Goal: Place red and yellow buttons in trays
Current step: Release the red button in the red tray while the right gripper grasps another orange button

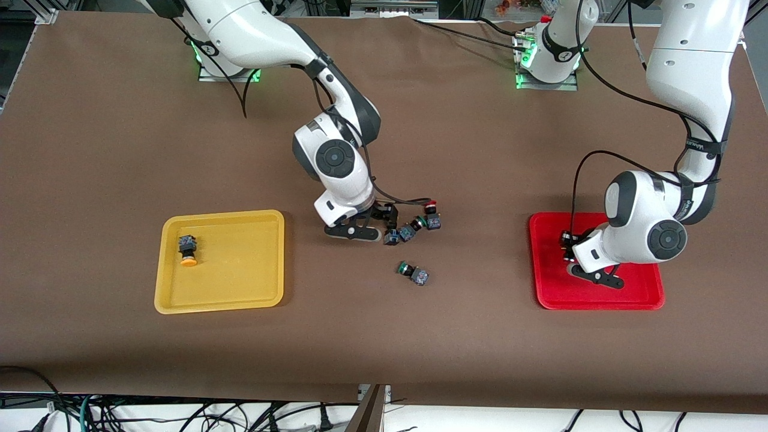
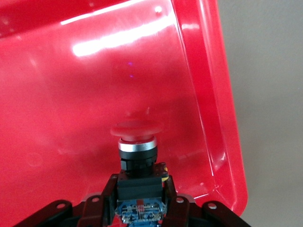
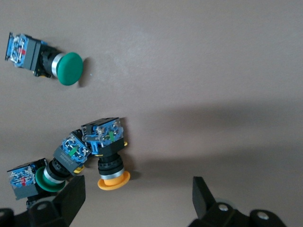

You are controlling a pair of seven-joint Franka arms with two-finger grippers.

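The yellow button (image 3: 110, 153) touches the green button only at a body corner (image 3: 87, 145), so the yellow button will lift away alone when I pick it up.
My left gripper (image 1: 567, 247) is shut on a red button (image 2: 136, 142) and holds it low over the red tray (image 1: 636, 297), at the tray's end toward the right arm; the tray fills the left wrist view (image 2: 57, 85). My right gripper (image 1: 384, 223) is open, low over the table beside a cluster of buttons. In the right wrist view a yellow button (image 3: 108, 156) lies on its side just off the open right gripper (image 3: 137, 198), touching a green button. A second red button (image 1: 431, 208) lies at the cluster's edge. Another yellow button (image 1: 188, 250) lies in the yellow tray (image 1: 240, 300).
That green button lies in the cluster (image 1: 421, 223) and next to the yellow one (image 3: 45, 178). A lone green button (image 1: 413, 273) lies nearer the front camera and also shows in the right wrist view (image 3: 45, 59). The table is brown cloth.
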